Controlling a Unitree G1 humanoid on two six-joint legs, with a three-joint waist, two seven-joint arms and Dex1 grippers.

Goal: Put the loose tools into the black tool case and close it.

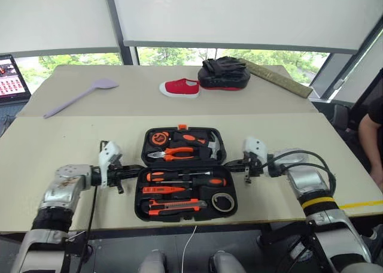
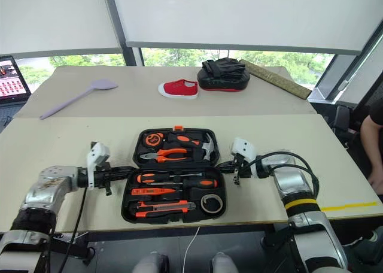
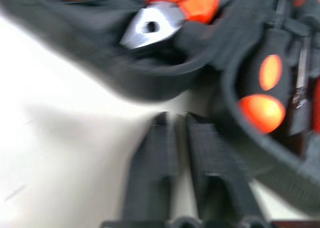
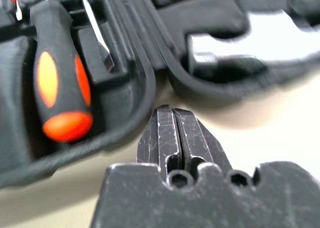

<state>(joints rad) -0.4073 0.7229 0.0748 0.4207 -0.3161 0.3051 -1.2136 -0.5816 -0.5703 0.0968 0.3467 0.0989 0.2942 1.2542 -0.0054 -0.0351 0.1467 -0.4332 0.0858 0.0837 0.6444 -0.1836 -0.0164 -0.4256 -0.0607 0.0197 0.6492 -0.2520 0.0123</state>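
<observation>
The robot's right gripper is closed at the hinge, so both grippers should go to the far half's sides before they swing that half over the near half.
The black tool case lies open near the table's front edge. Its near half holds two screwdrivers with orange-and-black handles, a slim orange screwdriver, a utility knife and a dark tape roll. Pliers and a hammer sit in the far half. My left gripper lies level at the case's left side by the hinge, its fingers a narrow gap apart with nothing between. At the right side by the hinge, my right gripper is shut and empty, its fingertips close to the case rim.
On the far table lie a lilac spoon, a red shoe, a black mitt with red trim and a long wrapped bar. A laptop screen stands far left. A person sits at the right edge.
</observation>
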